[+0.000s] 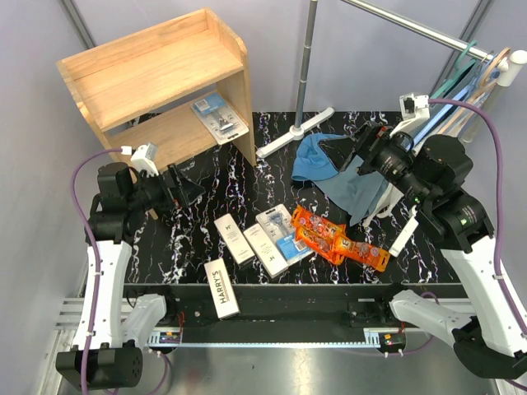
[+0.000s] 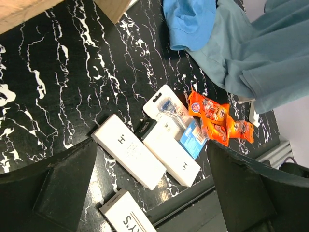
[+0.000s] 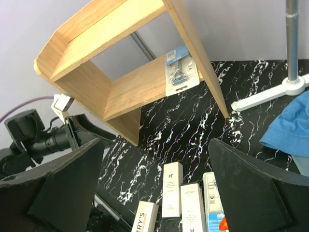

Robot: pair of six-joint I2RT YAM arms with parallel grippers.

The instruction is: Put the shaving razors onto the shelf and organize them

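Observation:
The second blister pack's razor [image 1: 277,220] is facing up and is clear of the orange packs, so my right gripper should keep moving in until it closes on the razor's handle [image 1: 284,231].
The light-wood shelf [image 1: 156,78] stands at the back left; one blue-and-clear blister pack [image 1: 220,118] lies on its lower level, also seen in the right wrist view [image 3: 179,72]. On the black marble table lie three white Harry's boxes [image 1: 234,239] [image 1: 265,249] [image 1: 221,288], a second blister pack [image 1: 282,230] and shiny orange packs [image 1: 329,237]. My left gripper [image 1: 188,189] hovers open just right of the shelf's foot, looking down on the boxes [image 2: 128,157]. My right gripper [image 1: 366,144] hangs open over the blue cloths, holding nothing.
A metal clothes rack pole [image 1: 309,58] with a white foot [image 1: 295,132] stands behind the middle. Blue cloths [image 1: 346,177] lie crumpled at the back right, and hangers [image 1: 478,70] hang from the rail. The nearest Harry's box sits at the table's front edge.

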